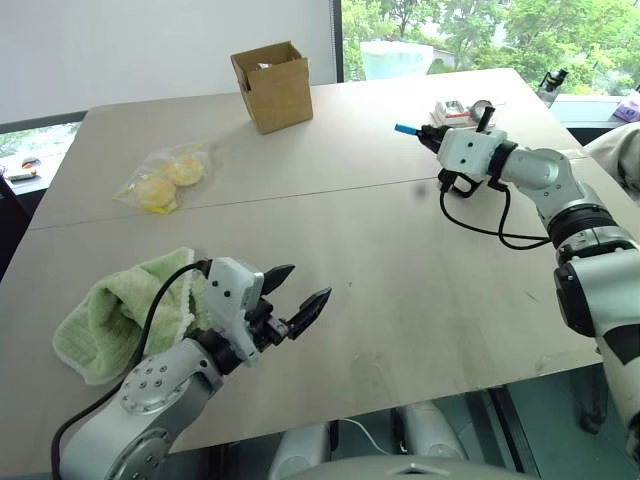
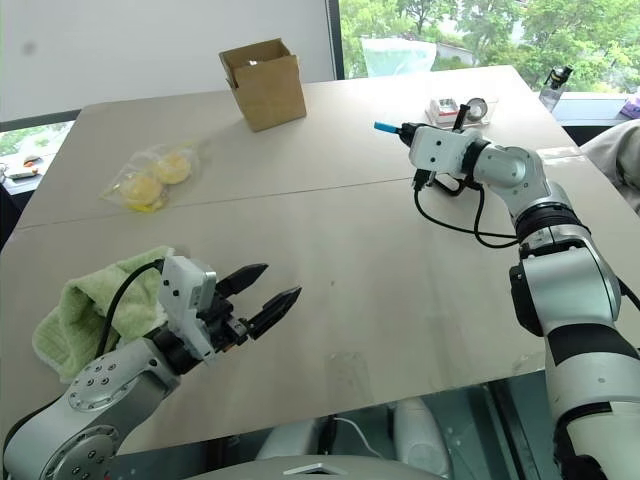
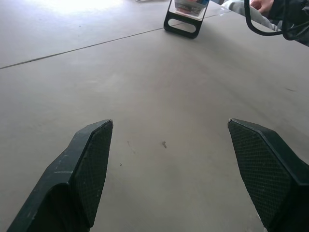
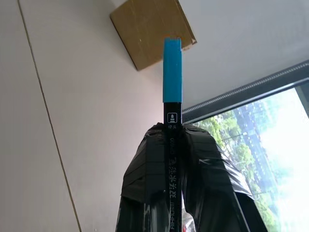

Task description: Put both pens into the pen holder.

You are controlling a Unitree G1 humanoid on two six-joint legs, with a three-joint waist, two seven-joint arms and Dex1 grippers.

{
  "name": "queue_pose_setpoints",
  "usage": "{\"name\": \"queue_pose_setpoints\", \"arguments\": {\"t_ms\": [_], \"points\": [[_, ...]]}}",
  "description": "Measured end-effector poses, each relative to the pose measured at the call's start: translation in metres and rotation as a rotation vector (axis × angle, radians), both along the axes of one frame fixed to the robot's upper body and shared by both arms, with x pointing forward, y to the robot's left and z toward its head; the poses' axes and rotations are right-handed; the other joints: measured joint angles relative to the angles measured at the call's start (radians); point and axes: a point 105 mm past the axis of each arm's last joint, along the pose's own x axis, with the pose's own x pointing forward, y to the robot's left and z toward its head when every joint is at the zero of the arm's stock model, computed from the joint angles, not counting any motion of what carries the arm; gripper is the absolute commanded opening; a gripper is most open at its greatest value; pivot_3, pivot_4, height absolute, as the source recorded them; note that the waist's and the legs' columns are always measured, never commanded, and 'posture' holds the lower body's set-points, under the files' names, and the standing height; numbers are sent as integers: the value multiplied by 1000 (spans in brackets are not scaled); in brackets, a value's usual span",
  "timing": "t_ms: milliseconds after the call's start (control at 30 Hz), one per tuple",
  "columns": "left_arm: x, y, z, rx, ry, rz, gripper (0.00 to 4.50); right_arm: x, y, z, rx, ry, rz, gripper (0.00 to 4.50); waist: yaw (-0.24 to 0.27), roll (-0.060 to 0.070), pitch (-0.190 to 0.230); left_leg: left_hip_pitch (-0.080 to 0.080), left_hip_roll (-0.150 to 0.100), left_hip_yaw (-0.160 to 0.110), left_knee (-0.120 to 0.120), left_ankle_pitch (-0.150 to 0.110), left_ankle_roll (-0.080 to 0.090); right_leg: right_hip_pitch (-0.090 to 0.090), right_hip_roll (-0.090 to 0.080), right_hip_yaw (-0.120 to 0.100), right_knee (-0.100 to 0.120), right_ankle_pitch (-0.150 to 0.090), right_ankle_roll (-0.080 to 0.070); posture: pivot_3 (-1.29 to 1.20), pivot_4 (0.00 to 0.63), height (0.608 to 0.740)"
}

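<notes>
The pen's blue end point(image 1: 405, 129) reaches far beyond my right gripper, so my left gripper needs to hold the pen's tail while my right gripper shifts up to the blue part point(image 4: 172, 99).
My right gripper point(image 1: 428, 135) is shut on a black-barrelled pen point(image 4: 173, 159) whose blue end point(image 1: 405, 129) sticks out past the fingers, level, above the far right of the table. The pen holder point(image 1: 458, 109), a small clear box on a black looped stand point(image 3: 182, 25), sits just behind that gripper. A thin dark stick rises at the holder; I cannot tell whether it is the other pen or part of my right gripper. My left gripper point(image 1: 308, 284) stands open over the near left of the table point(image 1: 380, 260), nothing between its fingers point(image 3: 94, 164).
A brown cardboard box point(image 1: 272, 85) stands at the back middle. A clear bag of yellow items point(image 1: 165, 178) lies at the left, and a green cloth point(image 1: 115, 320) by my left arm. A dark bottle point(image 1: 552, 80) and a person's sleeve point(image 1: 620, 150) are at the far right.
</notes>
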Motion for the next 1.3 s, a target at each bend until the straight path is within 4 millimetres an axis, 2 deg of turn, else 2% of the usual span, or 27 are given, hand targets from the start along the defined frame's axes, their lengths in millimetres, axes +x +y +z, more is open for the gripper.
{"name": "queue_pose_setpoints", "arguments": {"t_ms": [233, 333, 367, 400, 433, 467, 500, 600, 633, 700, 767, 833, 900, 1033, 1133, 1167, 1267, 1300], "points": [[-1, 1, -1, 5, -3, 2, 3917, 13, -21, 0, 84, 34, -154, 29, 0, 0, 0, 0, 0, 0, 0, 0, 0, 0, 0, 0, 0, 0, 0, 0, 150, 740], [1, 5, 3, -5, -19, 26, 3917, 21, -26, 11, 291, 136, -198, 29, -4, 0, 0, 0, 0, 1, 0, 0, 0, 0, 0, 1, 0, 0, 0, 0, 150, 740], [3, 7, 7, -33, -30, 40, 3917, 24, -26, 17, 418, 215, -194, 29, -5, 0, 0, 0, 0, 1, 0, 0, 0, 0, 0, 1, 1, 0, 0, 0, 150, 740], [4, 6, 9, -44, -34, 43, 3917, 24, -25, 19, 454, 238, -189, 29, -4, 0, 0, 0, 0, 1, 0, 0, 0, 0, 0, 1, 1, 0, 0, 0, 150, 740], [8, 6, 15, -98, -44, 48, 3917, 26, -18, 25, 620, 365, -145, 29, -4, 0, 0, 0, 1, 0, 1, 0, 0, 0, 0, 1, 1, 0, 0, 0, 150, 740], [9, 6, 16, -110, -48, 49, 3917, 27, -16, 27, 661, 395, -132, 29, -4, 0, 0, 0, 1, 0, 1, 0, 0, 0, 0, 1, 1, 0, 0, 0, 150, 740], [14, 6, 23, -147, -57, 49, 3917, 28, -6, 34, 819, 539, -79, 29, -2, 0, 0, 0, 1, 0, 1, 0, 0, 0, 0, 0, 2, 0, 0, 0, 150, 740], [20, 3, 29, -180, -60, 26, 3917, 29, 6, 45, 1025, 736, -32, 29, 3, 0, 0, 0, 0, -1, 1, 0, 0, 0, -1, -1, 2, 0, 0, 0, 150, 740], [28, 1, 31, -200, -57, 18, 3917, 28, 10, 45, 1110, 844, -21, 29, 13, 0, 0, -1, -1, -2, 1, 0, 0, 0, -1, -3, 2, 0, 0, 0, 150, 740], [37, -2, 33, -213, -55, 11, 3917, 26, 18, 43, 1155, 934, -7, 29, 19, 0, 0, -1, -1, -2, 1, 0, 0, 0, -1, -2, 2, 0, 0, 0, 150, 740], [58, -18, 39, -235, -62, -21, 3917, 24, 26, 38, 1244, 1059, -26, 29, 32, 0, 0, -3, -2, -5, 3, 0, 0, 0, 0, -6, 3, 0, 0, 0, 150, 740], [72, -34, 43, -238, -66, -51, 3917, 20, 40, 30, 1284, 1160, -39, 29, 29, 0, 0, -4, -2, -5, 5, 0, 0, 0, -1, -6, 5, 0, 0, 0, 150, 740], [82, -48, 45, -255, -65, -71, 3917, 12, 42, 21, 1331, 1224, -53, 29, 30, -1, -1, -5, -2, -6, 7, 0, 0, 0, -2, -8, 8, 0, 0, 0, 150, 740], [95, -71, 48, -299, -47, -92, 3917, -21, 70, -3, 1433, 1420, -28, 29, 8, 0, -1, -17, -1, -6, 15, 0, 0, -9, -2, -8, 10, 0, 0, 0, 150, 740], [98, -73, 44, -318, -25, -70, 3917, -33, 74, 6, 1479, 1421, -4, 29, -3, 0, -1, -17, -1, -6, 15, 0, 0, -9, -2, -8, 10, 0, 1, 0, 150, 740], [101, -73, 41, -333, -7, -52, 3917, -41, 75, 17, 1505, 1397, 26, 29, -5, 0, -1, -16, -1, -6, 16, 0, 0, -9, -2, -8, 10, 0, 1, 0, 150, 740], [103, -70, 40, -339, 6, -33, 3917, -52, 80, 23, 1521, 1390, 56, 29, -5, 0, -1, -14, -1, -6, 15, 0, 0, -9, -2, -8, 10, 0, 1, 0, 150, 740], [103, -69, 40, -339, 7, -28, 3664, -55, 82, 21, 1529, 1401, 56, 6, -4, 0, -2, -14, -1, -6, 15, 0, 0, -9, -2, -8, 10, 0, 1, 0, 150, 740]]}}
